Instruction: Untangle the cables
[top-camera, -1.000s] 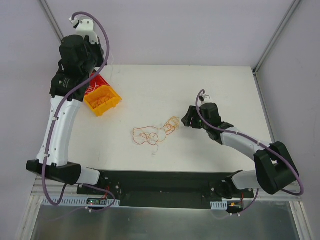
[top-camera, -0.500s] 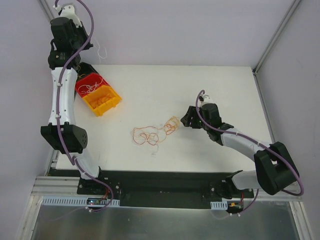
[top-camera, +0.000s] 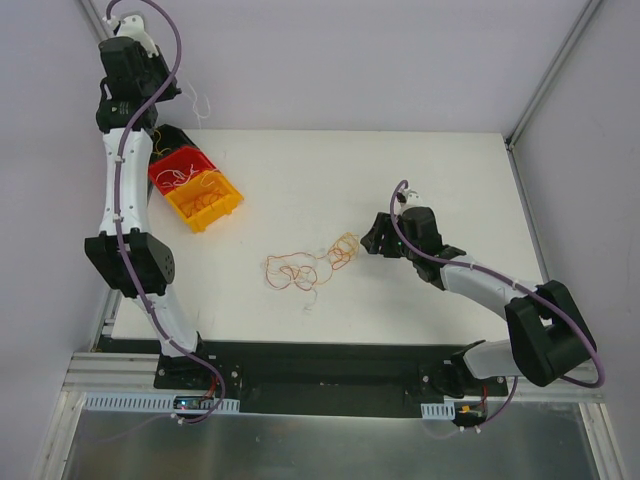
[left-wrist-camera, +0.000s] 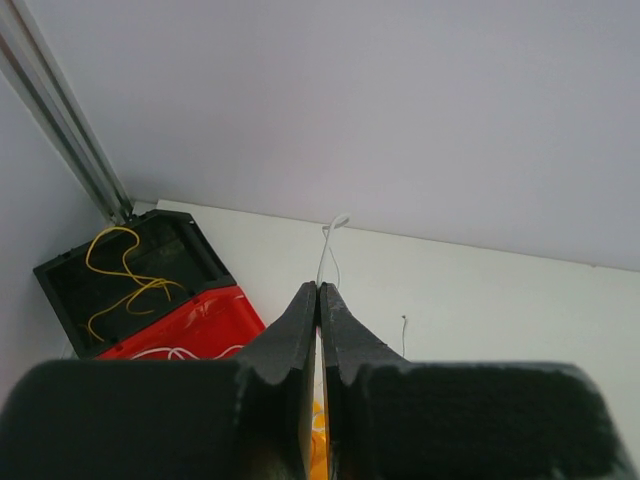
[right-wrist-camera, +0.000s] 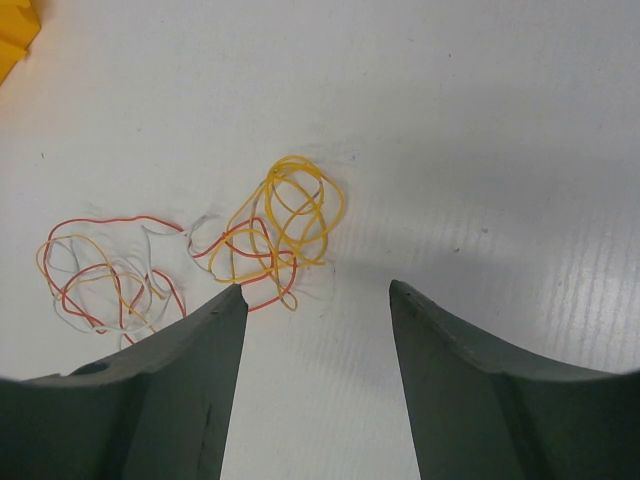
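The white cable (top-camera: 202, 107) in my left gripper hangs past the edge of the red bin, so I should swing the cable back over the red bin (top-camera: 180, 170) before I lower it.
A tangle of thin orange, red, yellow and white cables (top-camera: 305, 268) lies on the white table (top-camera: 450, 180) near its middle. In the right wrist view the tangle (right-wrist-camera: 268, 250) lies just ahead and to the left of the fingertips. My right gripper (top-camera: 372, 241) (right-wrist-camera: 315, 290) is open and empty, low over the table just right of the tangle. My left gripper (top-camera: 183, 93) (left-wrist-camera: 320, 290) is raised high at the far left corner, shut on a white cable (top-camera: 203, 104) (left-wrist-camera: 324, 245) that dangles from its tips.
Three bins stand at the far left: a black one (top-camera: 177, 137) (left-wrist-camera: 190, 240) with a yellow cable, a red one (top-camera: 170, 172) (left-wrist-camera: 215, 315) with a white cable, and a yellow one (top-camera: 212, 205). A metal frame post (left-wrist-camera: 60, 110) runs along the corner.
My left arm has swung down and back from over the bins to the far left corner, the white cable hanging from it. The right arm has barely moved.
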